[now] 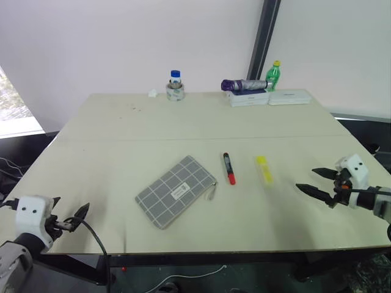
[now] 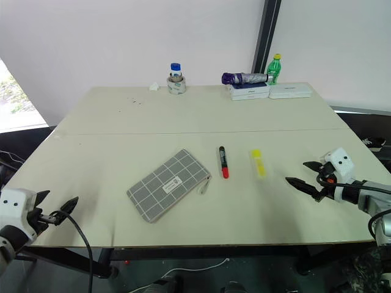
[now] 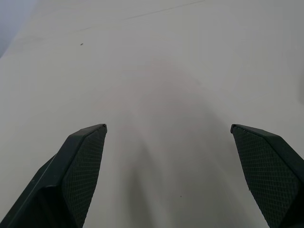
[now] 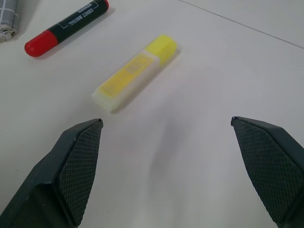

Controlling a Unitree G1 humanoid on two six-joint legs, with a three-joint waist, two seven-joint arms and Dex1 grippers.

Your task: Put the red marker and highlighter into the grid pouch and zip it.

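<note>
The cord (image 1: 212, 191) sits at the end of the grid pouch's near long edge (image 1: 190, 206), so I expect that edge will unzip and gape open when I draw the pull cord along.
The grid pouch (image 1: 176, 191), grey with white lines, lies flat and slanted near the table's middle, its pull cord at its right end. Just right of it lies the red marker (image 1: 228, 168), black barrel with the red cap toward me. The yellow highlighter (image 1: 264, 169) lies right of the marker. My right gripper (image 1: 305, 178) hovers open over the table, a short way right of the highlighter; the right wrist view shows the highlighter (image 4: 135, 71) and marker (image 4: 66, 26) ahead of its spread fingers. My left gripper (image 1: 69, 206) is open at the table's front left, over bare tabletop (image 3: 161, 85), well left of the pouch.
At the far edge stand a blue-capped jar (image 1: 175, 85) on a tape roll, a green bottle (image 1: 273, 76) and a folded purple umbrella (image 1: 244, 85) on flat white boxes (image 1: 289, 97). The table's front edge (image 1: 214, 251) runs just below both grippers.
</note>
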